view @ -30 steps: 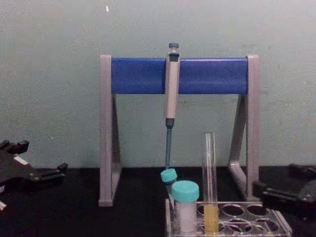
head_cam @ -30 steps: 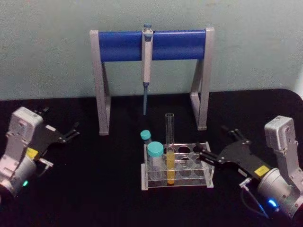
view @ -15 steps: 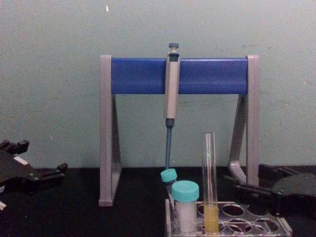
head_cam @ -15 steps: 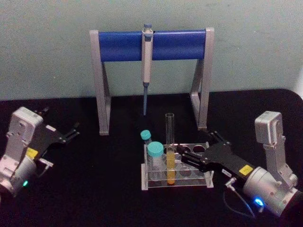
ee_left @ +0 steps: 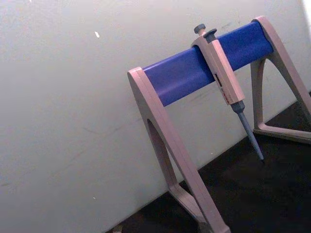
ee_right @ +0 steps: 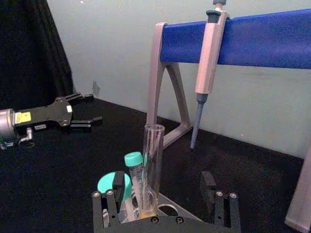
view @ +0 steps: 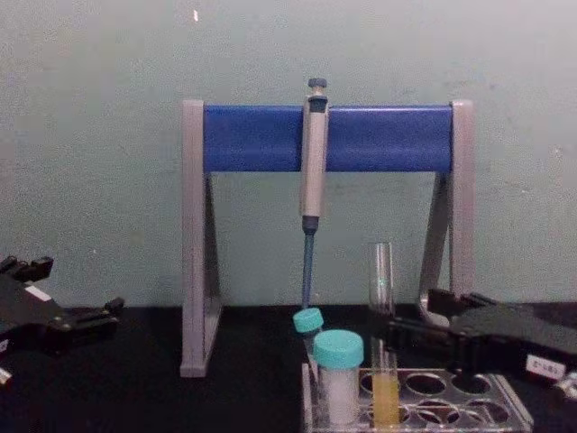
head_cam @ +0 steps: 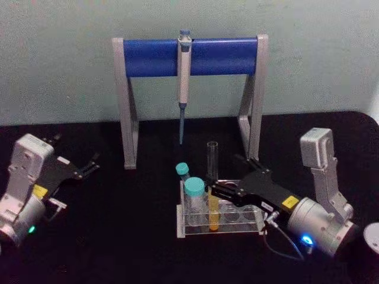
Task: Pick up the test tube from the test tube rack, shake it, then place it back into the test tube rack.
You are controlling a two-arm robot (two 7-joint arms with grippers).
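Note:
The yellow-orange liquid reaches up near the rack's upper holes, so I should expect a nearly half-full test tube when I lift it out.
The test tube stands upright in the test tube rack, with yellow-orange liquid at its bottom. My right gripper is open and reaches in from the right at rack height. In the right wrist view the test tube rises between the two fingers, closer to one of them, and neither finger touches it. The chest view shows the right gripper level with the middle of the test tube, above the rack. My left gripper rests open at the far left.
Two teal-capped white vials stand in the rack just left of the tube. Behind the rack a tall grey stand with a blue crossbar holds a hanging pipette. Black tabletop stretches between the rack and the left arm.
My right gripper has moved leftward over the rack, from its right end to straddling the test tube. The tube, vials and left arm have stayed in place.

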